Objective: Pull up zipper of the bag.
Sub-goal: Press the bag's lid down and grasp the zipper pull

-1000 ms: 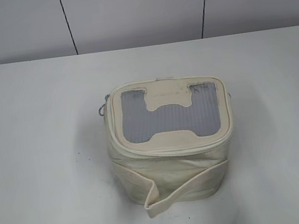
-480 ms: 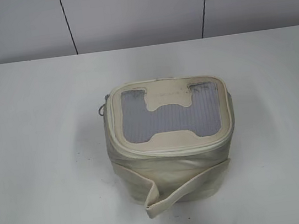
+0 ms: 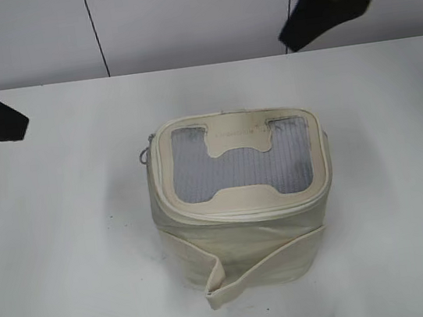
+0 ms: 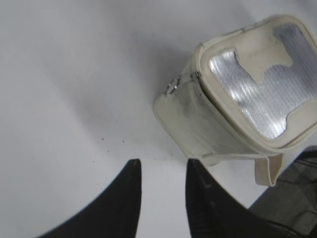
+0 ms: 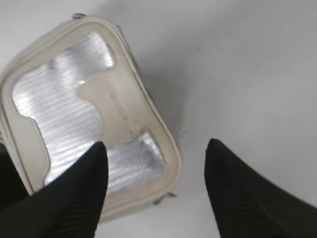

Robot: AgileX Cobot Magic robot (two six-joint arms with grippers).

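My gripper will make the silver pull (image 3: 145,155) slide around to the bag's front when it tugs the silver pull's ring, because the zipper track (image 3: 240,218) curves around the bag's top rim.
The cream bag (image 3: 242,237) stands mid-table, its grey mesh top with the H-shaped patch (image 3: 242,166) facing up. The zipper track (image 3: 243,215) runs round the top rim. A silver pull with a ring hangs at the bag's left back corner (image 3: 145,154); it also shows in the left wrist view (image 4: 172,87). Another pull shows in the right wrist view (image 5: 163,198). My left gripper (image 3: 9,122) (image 4: 162,163) is open and empty, well left of the bag. My right gripper (image 3: 304,29) (image 5: 157,144) is open and empty, high above the bag's right back side.
The loose strap (image 3: 236,275) folds out from the bag's front onto the white table (image 3: 69,265). A grey panelled wall (image 3: 192,19) rises behind the table. The table's edge and dark floor show in the left wrist view (image 4: 292,198).
Both grippers have come into the exterior view, left at the left edge, right at the top right. The bag has stayed in place.
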